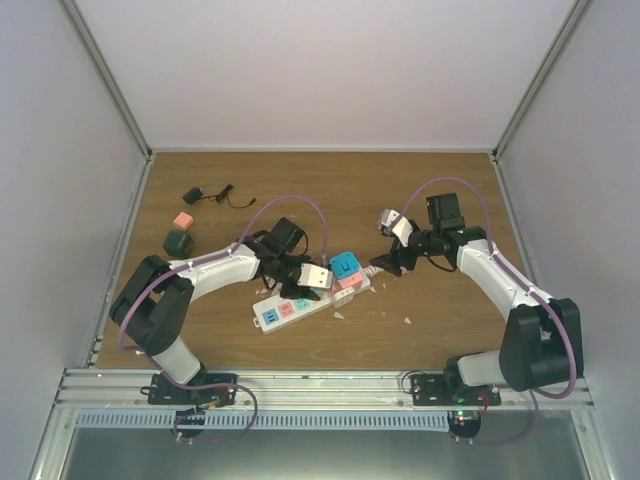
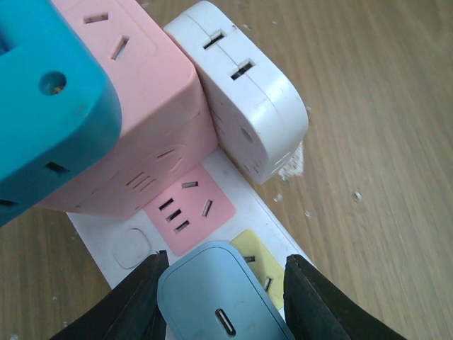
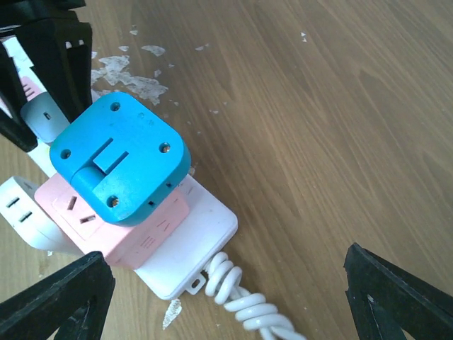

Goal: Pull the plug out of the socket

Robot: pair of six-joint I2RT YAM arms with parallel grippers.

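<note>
My left gripper holds the light-blue plug (image 2: 221, 294) slanted and the socket strip's loose, so my right gripper should steady the blue cube (image 1: 345, 265) before I grip the plug straight.
The socket is a long white power strip (image 1: 285, 310) with pink and light-blue faces, also in the left wrist view (image 2: 124, 244) and the right wrist view (image 3: 191, 241). Its coiled white cord (image 3: 244, 297) leaves the right end. A blue cube adapter (image 1: 346, 265) sits on a pink cube adapter (image 1: 350, 282) plugged into the strip. My left gripper (image 2: 224, 261) is shut on a light-blue plug (image 2: 212, 297) over the strip; its prongs are hidden. My right gripper (image 3: 225, 258) is wide open above the cord end, holding nothing.
A white adapter (image 2: 248, 106) is next to the pink cube. A black adapter (image 1: 285, 238) lies behind my left wrist. A small black charger with cable (image 1: 205, 195), a pink block (image 1: 182, 220) and a green block (image 1: 178, 241) lie far left. White flakes (image 1: 345, 315) litter the wood.
</note>
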